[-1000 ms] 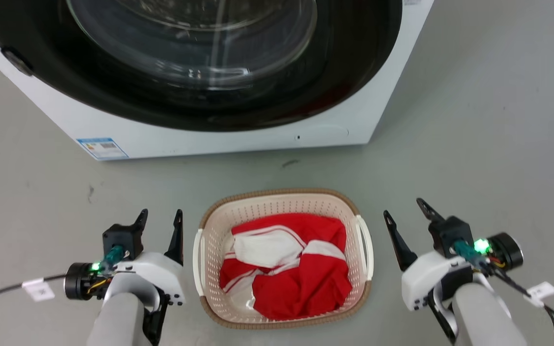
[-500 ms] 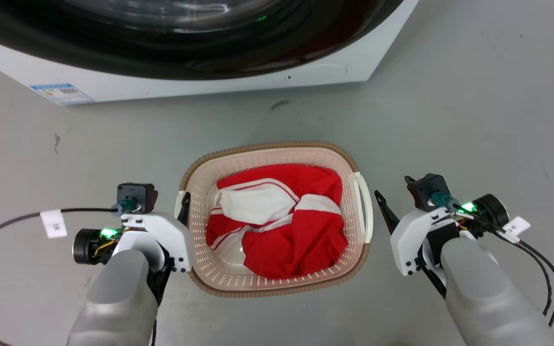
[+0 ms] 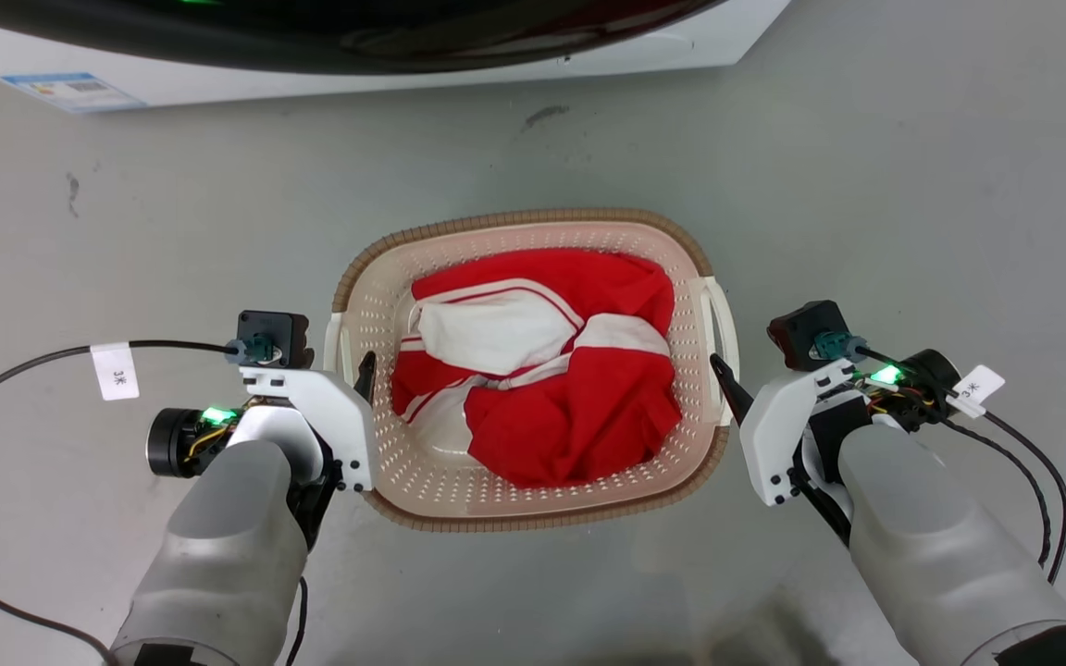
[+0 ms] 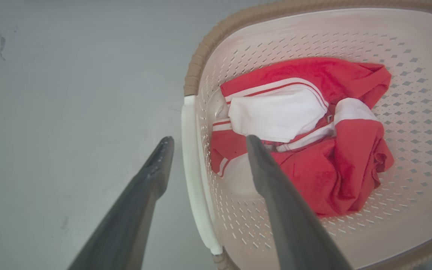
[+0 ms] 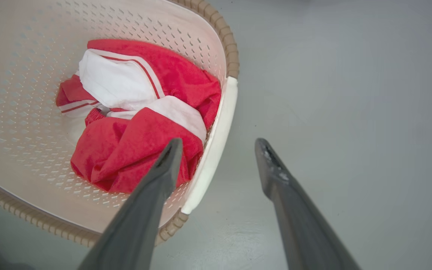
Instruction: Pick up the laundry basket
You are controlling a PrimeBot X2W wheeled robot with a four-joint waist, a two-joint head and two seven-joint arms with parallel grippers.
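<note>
The red and white clothing [image 3: 546, 361] lies low inside the perforated walls [image 3: 535, 501]. I expect the clothing to come along in its heap when I lift the basket.
The laundry basket [image 3: 533, 219] stands on the grey floor, cream and perforated, with a brown woven rim [image 4: 201, 56] and red and white clothing [image 3: 542, 361] inside. My left gripper [image 4: 208, 139] is open and straddles the white left handle [image 4: 191, 157]: one finger is outside the wall, the other inside over the clothing. My right gripper [image 5: 219, 141] is open and straddles the white right handle [image 5: 212, 157] the same way. In the head view the left gripper [image 3: 334, 356] and right gripper [image 3: 744, 356] flank the basket. No finger visibly presses a handle.
The washing machine's white base [image 3: 311, 79] and dark door run along the top of the head view, beyond the basket. Black cables [image 3: 24, 361] loop out from the camera on each wrist. Bare grey floor [image 3: 912, 185] surrounds the basket.
The head camera has tilted down, so the washing machine has slid up the picture. Both grippers have come down at the basket until they straddle its side handles.
</note>
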